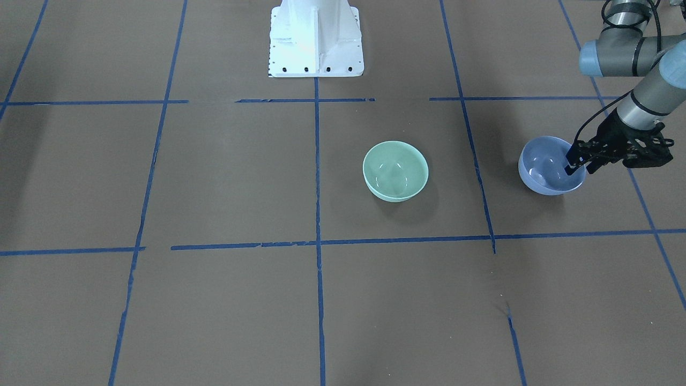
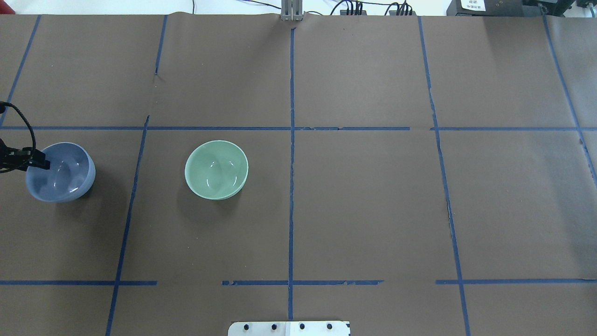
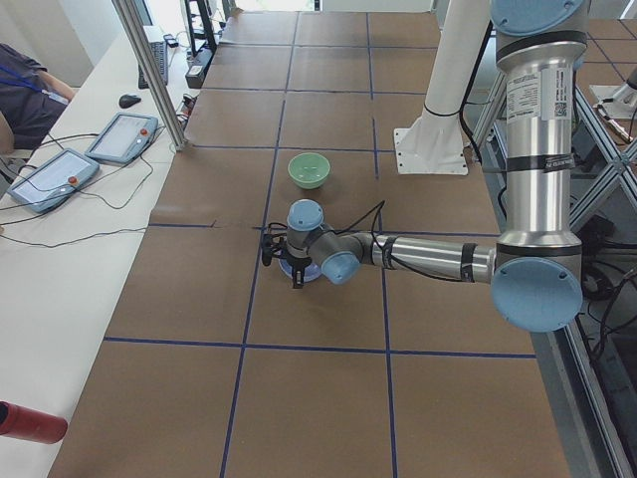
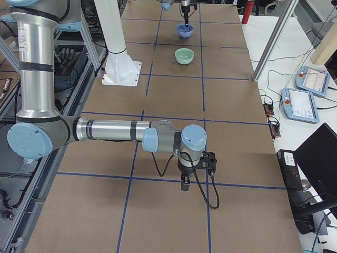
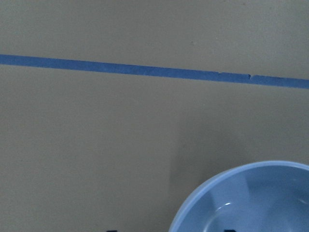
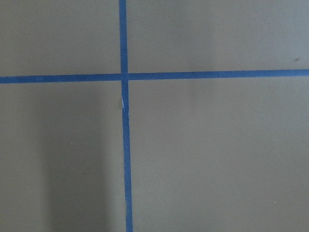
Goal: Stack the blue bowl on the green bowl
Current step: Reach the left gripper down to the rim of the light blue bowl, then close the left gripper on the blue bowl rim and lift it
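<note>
Both bowls have the same flared shape and the green bowl is empty. The blue bowl will sit deep inside the green bowl when I lower it.
The blue bowl stands upright on the brown table, on my left side. The green bowl stands upright nearer the middle, apart from the blue one and empty. My left gripper is low at the blue bowl's outer edge. Its fingers are apart and straddle the rim, one inside and one outside. The left wrist view shows the blue bowl's rim at the bottom right. My right gripper hangs over bare table far from both bowls; it is open.
Blue tape lines divide the brown table into squares. The white robot base stands at the table's robot side. Tablets and cables lie on the white bench past the far edge.
</note>
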